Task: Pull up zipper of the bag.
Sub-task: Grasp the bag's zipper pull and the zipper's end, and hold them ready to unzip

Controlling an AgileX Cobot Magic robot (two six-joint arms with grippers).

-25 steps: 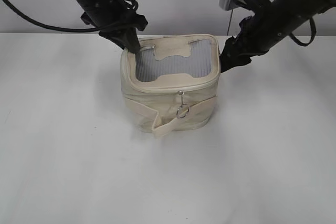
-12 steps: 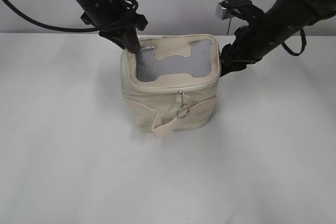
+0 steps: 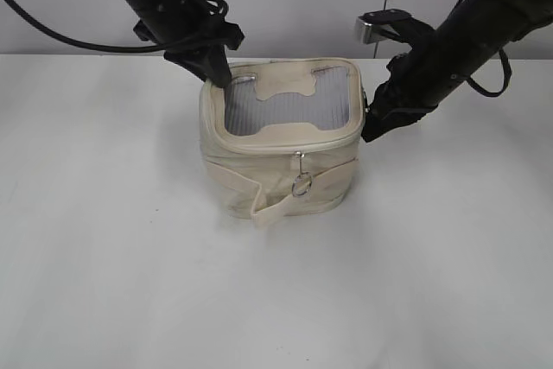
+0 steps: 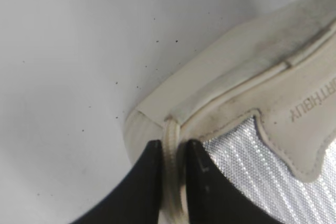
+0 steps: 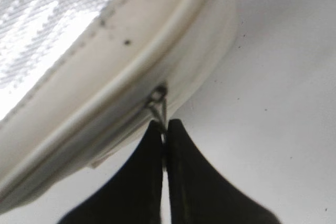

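The bag's rim [image 3: 214, 92] is in my left gripper, far from the zipper pull in my right gripper, so next my left gripper takes hold of the back corner [image 3: 350, 68] near that pull.
The cream bag [image 3: 281, 157] with its grey mesh top [image 3: 285, 110] stands mid-table. Its zipper [image 3: 294, 146] runs round the lid rim, and one silver slider with a ring pull [image 3: 301, 182] hangs at the front. My left gripper [image 3: 218, 78] is at the back left corner, shut on a cream rim cord [image 4: 172, 129] that runs between the black fingers [image 4: 147, 182]. My right gripper [image 3: 371, 131] is low against the bag's right side. In the right wrist view it [image 5: 165, 128] is shut on a small metal zipper pull [image 5: 159, 102] on the rim track.
The white table [image 3: 130, 257] lies all round the bag. A grey wall rises behind it, with a black cable [image 3: 52, 32] hanging at the far left. A silver bracket [image 3: 373, 23] sits on the right arm above the bag's corner.
The right gripper has gone from open to shut on the zipper pull and has dropped slightly along the bag's right side. The left gripper and the bag have stayed still.
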